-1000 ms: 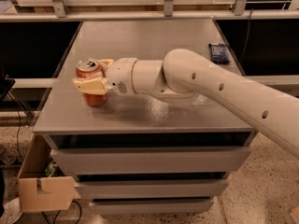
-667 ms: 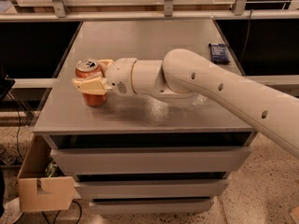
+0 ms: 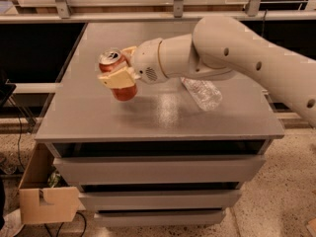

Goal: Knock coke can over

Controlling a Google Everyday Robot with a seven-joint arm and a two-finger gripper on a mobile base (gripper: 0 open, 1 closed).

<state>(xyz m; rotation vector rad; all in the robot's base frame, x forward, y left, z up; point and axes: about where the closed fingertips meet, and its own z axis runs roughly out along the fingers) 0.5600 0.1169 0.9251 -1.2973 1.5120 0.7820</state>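
Next, my gripper turns the coke can onto its side and lowers it to the grey table, because it is holding the can nearly upright with its base pointing down.
The coke can is a red can with a silver top. It is held above the left part of the grey table and is tilted, its top leaning to the left. My gripper is shut on the can, with one cream finger across its front and the other behind it near the top. The white arm reaches in from the right.
A clear plastic water bottle lies on its side on the table, just right of the wrist and partly under the arm. A cardboard box stands on the floor at the lower left. Drawers sit below the tabletop.
The can stood upright in my gripper before; now it is tilted to the left and sits further right. The arm has risen, uncovering the water bottle.
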